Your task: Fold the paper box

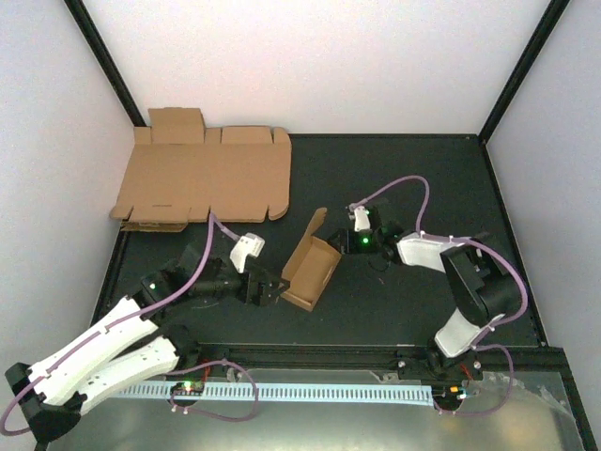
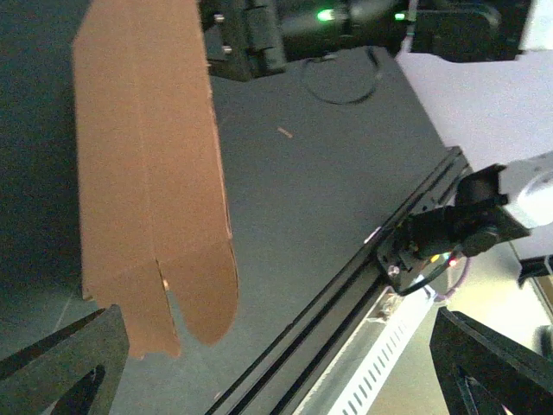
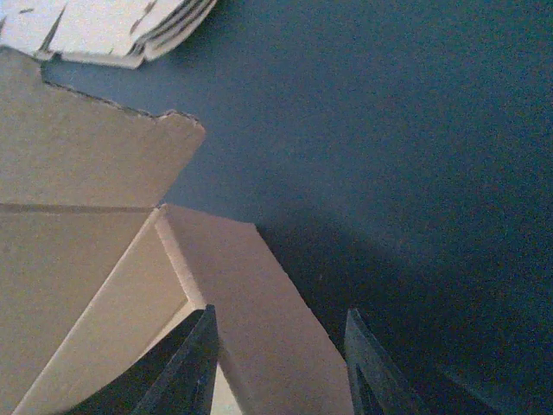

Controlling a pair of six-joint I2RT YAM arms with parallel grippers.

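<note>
The paper box stands slanted between my grippers. My left gripper should grab the raised flap's near end and help turn the box straight before folding.
The paper box is half-folded and stands on the dark table between the two arms, with one flap raised at its far end. My left gripper is open just left of the box's near corner. In the left wrist view the box hangs at upper left, clear of the wide-apart fingers. My right gripper is at the box's right wall. In the right wrist view its open jaws straddle a brown wall of the box.
Larger flat cardboard sheets lie at the back left corner, and their edge shows in the right wrist view. A black rail runs along the table's near edge, with a white slotted strip in front of it. White walls enclose the table.
</note>
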